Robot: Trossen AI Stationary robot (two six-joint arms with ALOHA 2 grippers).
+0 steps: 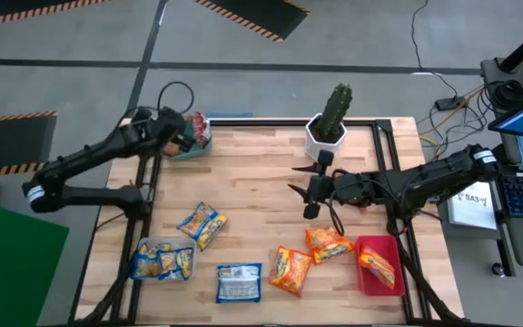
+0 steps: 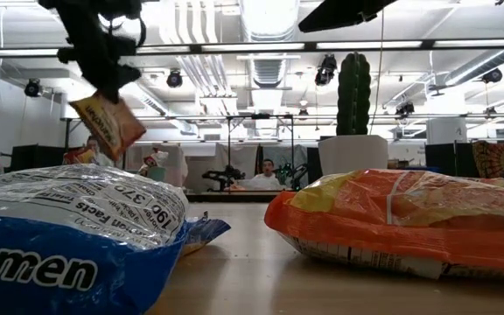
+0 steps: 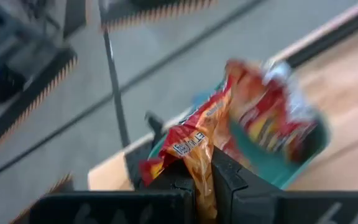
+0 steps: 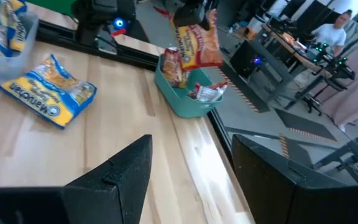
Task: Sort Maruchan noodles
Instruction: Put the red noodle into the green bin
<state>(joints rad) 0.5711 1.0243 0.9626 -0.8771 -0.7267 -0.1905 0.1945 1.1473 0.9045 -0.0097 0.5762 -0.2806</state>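
My left gripper should continue lowering the red-orange packet [image 2: 109,124], which hangs above the green tray [image 1: 195,147] of matching red packets, until it rests inside, and then let go.
My left gripper [image 1: 187,136] is at the table's far left corner, shut on a red-orange noodle packet [image 4: 197,42] that hangs above the green tray [image 4: 185,102]. The tray holds other red packets [image 4: 174,65]. My right gripper [image 1: 296,179] stands open above the middle of the table, near the cactus pot, with nothing between its fingers [image 4: 126,168]. On the near part of the table lie blue-yellow packets [image 1: 201,223], a blue-silver one [image 1: 239,282] and orange ones [image 1: 291,271]. My left gripper pinches the red-orange packet by one end [image 3: 199,163] between its two fingers. The fingers [image 3: 224,174] slant down from the table's left side. The packet hangs tilted below them [image 2: 108,127], clear of the green tray and the table.
A cactus in a white pot [image 1: 331,123] stands at the far middle, just beyond my right gripper. A clear tray [image 1: 143,247] with blue-yellow packets sits near left. A red tray [image 1: 366,277] holding an orange packet sits near right. People sit in the room behind the table.
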